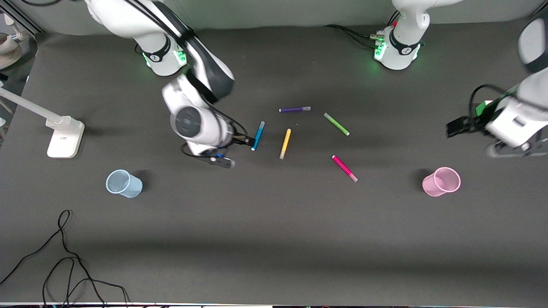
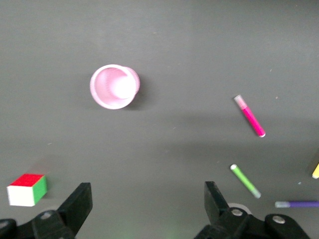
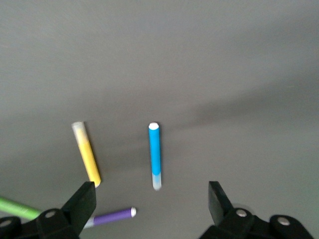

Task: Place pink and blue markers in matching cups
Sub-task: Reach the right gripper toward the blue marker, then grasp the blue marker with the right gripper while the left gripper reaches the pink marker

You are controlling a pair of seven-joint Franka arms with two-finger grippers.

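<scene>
I expect the slim blue marker (image 1: 258,136) to lean on the side of the cup when I put it in, because the pale blue cup's opening (image 1: 118,182) is wide and open.
The blue marker (image 1: 257,135) lies on the dark table, its pale cap farther from the front camera. My right gripper (image 1: 244,141) hovers open and empty just beside it, toward the right arm's end. In the right wrist view the blue marker (image 3: 155,155) lies ahead of the open right gripper (image 3: 150,185). The pale blue cup (image 1: 124,183) stands toward the right arm's end. The pink marker (image 1: 344,168) lies mid-table. The pink cup (image 1: 441,182) stands toward the left arm's end. My left gripper (image 1: 460,126) is open and empty in the air. The left wrist view shows the pink cup (image 2: 114,86) and the pink marker (image 2: 250,116) ahead of the left gripper (image 2: 147,186).
A purple marker (image 1: 294,109), a yellow marker (image 1: 285,143) and a green marker (image 1: 336,124) lie near the blue one. A white stand (image 1: 64,137) sits at the right arm's end. Black cables (image 1: 64,256) lie near the front edge. A red, green and white cube (image 2: 27,189) lies near the left gripper.
</scene>
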